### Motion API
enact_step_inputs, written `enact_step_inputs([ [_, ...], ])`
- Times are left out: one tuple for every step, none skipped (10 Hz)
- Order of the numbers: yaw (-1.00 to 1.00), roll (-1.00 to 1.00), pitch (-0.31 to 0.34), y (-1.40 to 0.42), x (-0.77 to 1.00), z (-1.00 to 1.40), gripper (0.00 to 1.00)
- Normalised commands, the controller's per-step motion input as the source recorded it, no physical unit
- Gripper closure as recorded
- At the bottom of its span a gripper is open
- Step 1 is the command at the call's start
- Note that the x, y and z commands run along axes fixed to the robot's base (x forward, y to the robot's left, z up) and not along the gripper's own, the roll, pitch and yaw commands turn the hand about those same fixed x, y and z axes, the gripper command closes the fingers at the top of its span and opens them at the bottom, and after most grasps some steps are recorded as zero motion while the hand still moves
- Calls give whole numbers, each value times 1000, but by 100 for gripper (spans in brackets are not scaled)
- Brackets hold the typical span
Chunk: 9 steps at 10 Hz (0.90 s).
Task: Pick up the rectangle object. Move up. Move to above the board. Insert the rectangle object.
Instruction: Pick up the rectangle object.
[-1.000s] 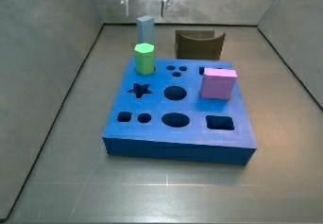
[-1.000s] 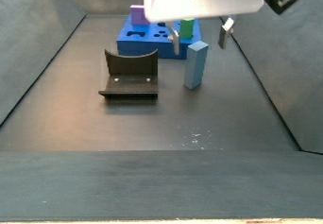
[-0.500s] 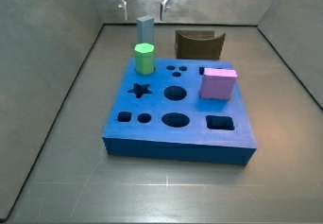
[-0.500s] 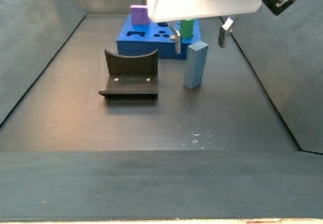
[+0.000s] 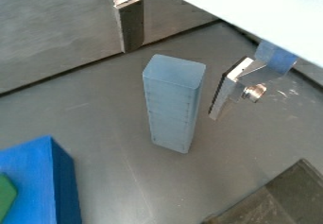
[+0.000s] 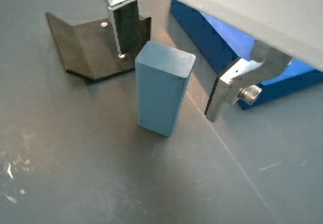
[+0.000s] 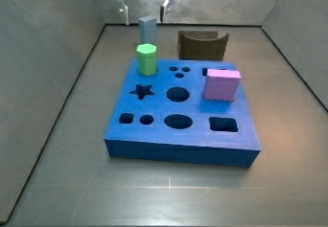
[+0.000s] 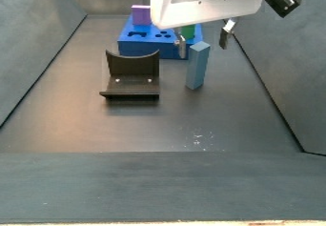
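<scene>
The end of the rectangle object matches the board's front oblong cut-out, so the rectangle object will go partway in when the robot lowers it upright.
The rectangle object is a tall light-blue prism standing upright on the floor, seen in both wrist views and both side views. My gripper is open, with one finger on each side of the prism's top and a gap to each. It hangs just above the prism in both side views. The board is a royal-blue slab with dark cut-outs, apart from the prism; it also shows in a side view.
A green hexagonal prism and a pink block stand on the board. The dark fixture stands on the floor beside the prism, also in a wrist view. Grey walls enclose the floor.
My gripper has come down a little over the light-blue prism. The prism and the other pieces have not moved.
</scene>
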Motion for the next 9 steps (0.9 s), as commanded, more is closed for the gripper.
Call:
enact_step_inputs([
  [9,-37,0,-49,0,-77,0],
  [697,-311,0,-40,-103,-183,0],
  [1000,-191,80,-6,0,-169,0],
  [1000,-169,51,0,0,-197,0],
  [1000,-154,0,0,-23,-174,0],
  [354,0,0,0,-9,-17,0],
  [163,0,0,0,-9,0,0],
  [149,-14,0,0,0,-3,0],
  [740,-443,0,0,-180,-226,0],
])
